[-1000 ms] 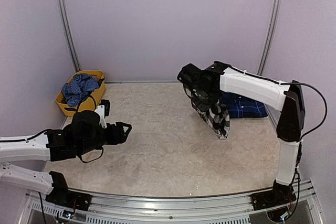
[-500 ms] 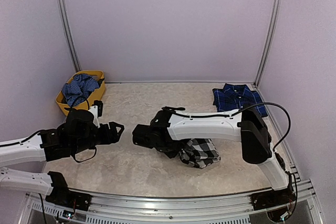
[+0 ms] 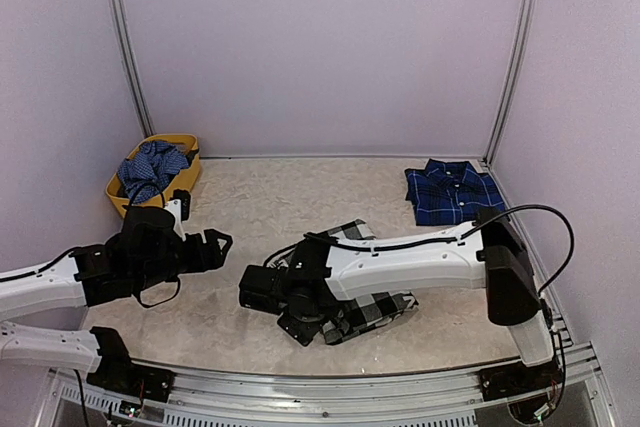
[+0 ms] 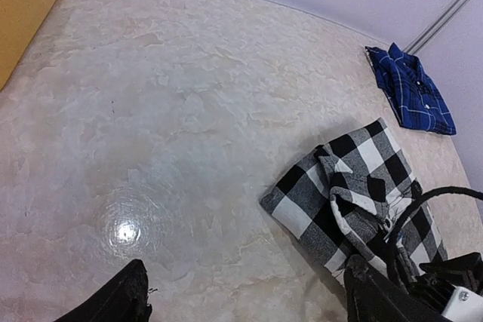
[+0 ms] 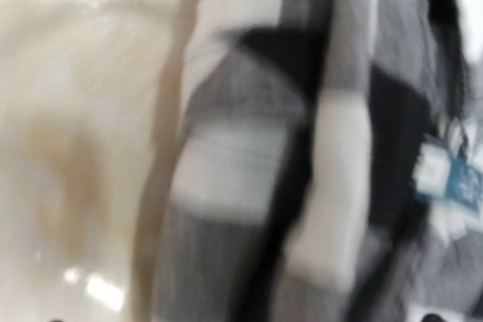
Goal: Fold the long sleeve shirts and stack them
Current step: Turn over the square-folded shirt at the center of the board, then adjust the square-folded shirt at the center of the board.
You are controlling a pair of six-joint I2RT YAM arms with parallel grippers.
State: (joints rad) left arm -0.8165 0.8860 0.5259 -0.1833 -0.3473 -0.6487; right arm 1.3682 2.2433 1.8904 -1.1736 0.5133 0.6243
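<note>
My right gripper should move back to the shirt's near edge (image 3: pixel 370 326) and help my left gripper straighten the shirt, because the check shirt (image 3: pixel 388 305) lies at a slant under my right arm.
The black-and-white check shirt (image 3: pixel 385 305) lies bunched on the table in front of centre, also seen in the left wrist view (image 4: pixel 355 186). My right gripper (image 3: pixel 300 319) hangs low over its near left end. The check cloth (image 5: pixel 249 148) fills the right two thirds of the blurred right wrist view, with bare table at the left, and only the tips of the spread fingers show at its bottom edge, so the right gripper (image 5: pixel 241 314) is open. The navy plaid shirt (image 3: pixel 452 192) lies folded at the back right (image 4: pixel 411 88). My left gripper (image 3: pixel 215 245) is open and empty (image 4: pixel 249 299), left of the check shirt.
A yellow basket (image 3: pixel 190 162) with blue cloth in it stands at the back left; its side shows in the left wrist view (image 4: pixel 30 5). Walls close the table at the back and both sides. The right arm stretches across the front of the table.
The right arm swung from the back right to the front middle with the check shirt, laid it on the table and opened its jaws. The left gripper drew back slightly.
</note>
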